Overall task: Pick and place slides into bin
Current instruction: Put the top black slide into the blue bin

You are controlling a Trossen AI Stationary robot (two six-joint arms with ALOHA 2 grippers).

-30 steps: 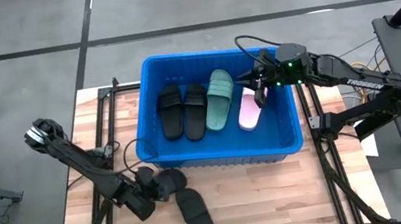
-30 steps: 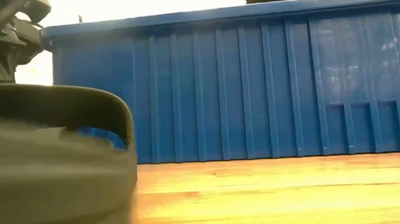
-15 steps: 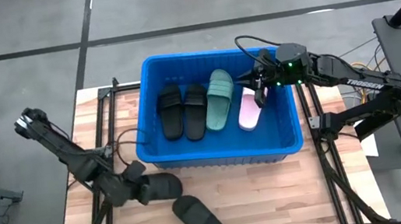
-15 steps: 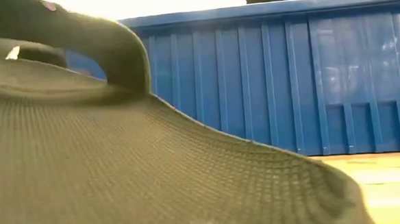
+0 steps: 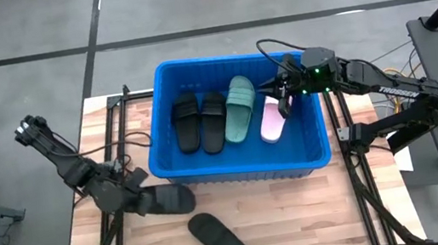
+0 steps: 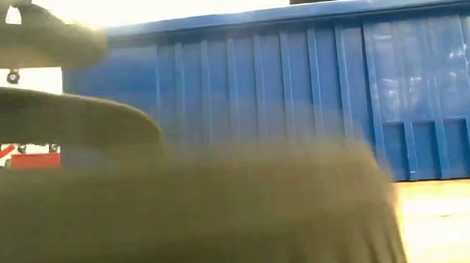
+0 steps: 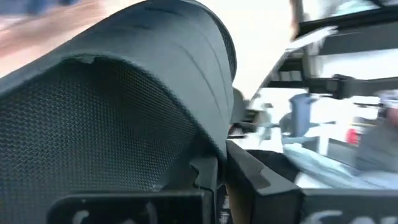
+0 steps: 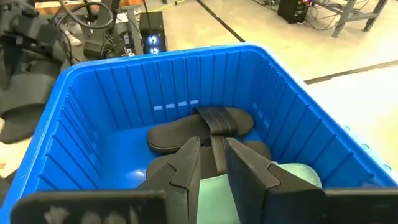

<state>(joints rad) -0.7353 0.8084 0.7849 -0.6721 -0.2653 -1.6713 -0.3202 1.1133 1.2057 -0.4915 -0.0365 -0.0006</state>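
Observation:
I should pass the held black slide (image 5: 175, 199) to my right gripper, because the open part of the bin's bottom past the pink slide (image 5: 306, 132) is far from my left gripper.
The blue bin (image 5: 242, 164) stands mid-table and holds two black slides (image 5: 200, 122), a green slide (image 5: 239, 107) and a pink slide (image 5: 270, 121), all lying flat. My left gripper (image 5: 134, 200) is shut on a black slide (image 5: 170, 201) in front of the bin's near left corner. Another black slide (image 5: 218, 239) lies on the table near the front edge and fills the low view (image 6: 183, 215). My right gripper (image 5: 284, 101) hangs nearly shut and empty over the bin's right part, above the pink slide. My left gripper pinches the black slide between its two fingers at the edge beside the strap (image 7: 216, 147), at the slide's left end. The fingers come slanting down from the table's left. The slide reaches from them toward the right; whether it is clear of the table I cannot tell.
The bin's tall walls (image 6: 298, 96) rise between the held slide and the bin's inside (image 8: 93, 124). Bare wooden table (image 5: 301, 214) lies in front of the bin on the right. Arm mounts and cables (image 5: 349, 134) sit at both sides of the bin.
My left gripper has gone toward the table's left and a little toward its far edge, staying shut and taking the black slide along. The other black slide on the table has turned to lie more slantwise.

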